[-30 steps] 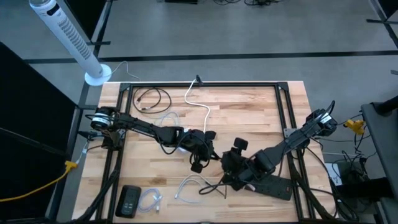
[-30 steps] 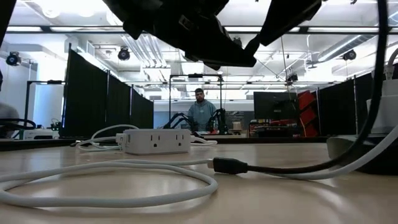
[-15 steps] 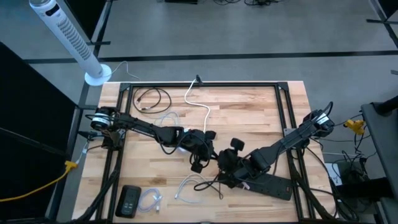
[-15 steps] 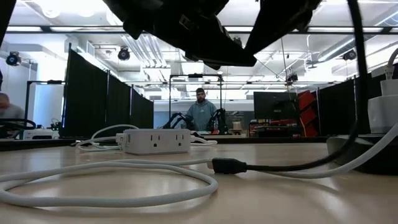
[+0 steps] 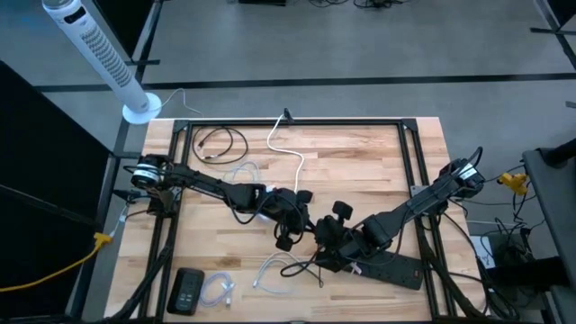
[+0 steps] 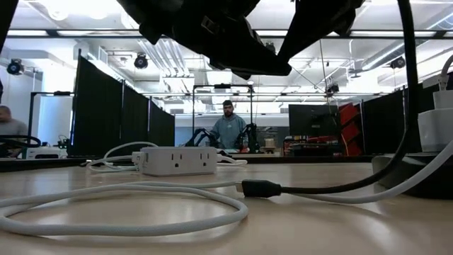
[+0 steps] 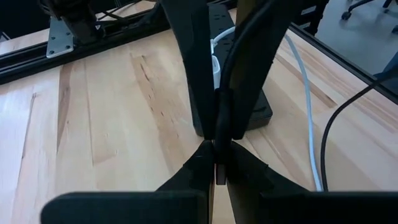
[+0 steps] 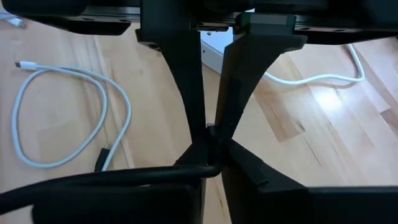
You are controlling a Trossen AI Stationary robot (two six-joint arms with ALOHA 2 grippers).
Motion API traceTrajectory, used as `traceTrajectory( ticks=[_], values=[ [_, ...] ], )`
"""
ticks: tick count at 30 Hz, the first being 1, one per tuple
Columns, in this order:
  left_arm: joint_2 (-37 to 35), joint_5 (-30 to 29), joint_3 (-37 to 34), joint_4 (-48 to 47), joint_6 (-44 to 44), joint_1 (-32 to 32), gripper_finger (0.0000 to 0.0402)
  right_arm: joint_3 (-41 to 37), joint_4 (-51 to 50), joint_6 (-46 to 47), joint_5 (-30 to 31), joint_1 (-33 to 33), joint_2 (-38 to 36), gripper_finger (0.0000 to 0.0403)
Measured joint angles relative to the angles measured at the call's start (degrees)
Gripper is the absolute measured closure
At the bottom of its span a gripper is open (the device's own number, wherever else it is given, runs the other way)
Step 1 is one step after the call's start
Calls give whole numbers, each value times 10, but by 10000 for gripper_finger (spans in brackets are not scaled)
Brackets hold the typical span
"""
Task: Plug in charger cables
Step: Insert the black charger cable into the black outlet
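Next, my left gripper opens and moves back toward the white charger cable (image 5: pixel 263 274), because it covers the plug (image 7: pixel 221 173) that my right gripper is holding by its black housing.
My left gripper (image 5: pixel 295 232) hangs over the table's middle, shut on a black charger cable (image 7: pixel 249 37). Just to its right, my right gripper (image 5: pixel 320 245) is shut on the same black charger cable (image 8: pixel 93 177). In the low view the cable's other black plug (image 6: pixel 260 188) lies on the table, and the cable (image 6: pixel 405 106) rises steeply at the right. A white charger cable (image 5: pixel 279 268) lies looped near the front edge. Another black cable (image 5: pixel 220 139) lies coiled at the far left. My left gripper pinches the front end of the black cable's plug between its two fingertips. The fingers slant downward and the cable runs on forward, away from them, clear of the table. My right gripper pinches the black housing of that same plug (image 8: pixel 210 132) between its fingertips, slanting down from the table's right. The fingers lie across the cable, which leaves sideways (image 8: pixel 124 174) and hangs clear of the wood.
The white socket cube (image 6: pixel 175 160) stands mid-table, its thick white cord (image 5: pixel 292 153) running to the far edge. A long black power strip (image 5: pixel 391 267) lies at the near right. A black device (image 5: pixel 187 290) and a small white cable (image 5: pixel 218 288) lie near left. A person stands far behind.
My right gripper has taken hold of the black cable. The cable's stretch at the right of the low view already rose steeply a second ago. Now it is still drawn up steeply, while its other plug end has stayed on the table.
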Motion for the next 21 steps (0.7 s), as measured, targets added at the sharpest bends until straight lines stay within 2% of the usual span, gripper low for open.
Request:
traceTrajectory(
  ticks=[7, 12, 17, 21],
  values=[
    [-5, -1, 2, -16, 24, -3, 380, 0, 1, -1, -10, -1, -7, 385],
    [-15, -1, 2, -51, 31, -8, 338, 2, -15, -13, -37, -1, -20, 385],
    [-34, -1, 1, -170, 51, -10, 303, 12, -89, 2, -99, 1, -27, 385],
    [-42, -1, -1, -235, 47, -10, 291, 12, -124, 19, -197, 8, -23, 385]
  ],
)
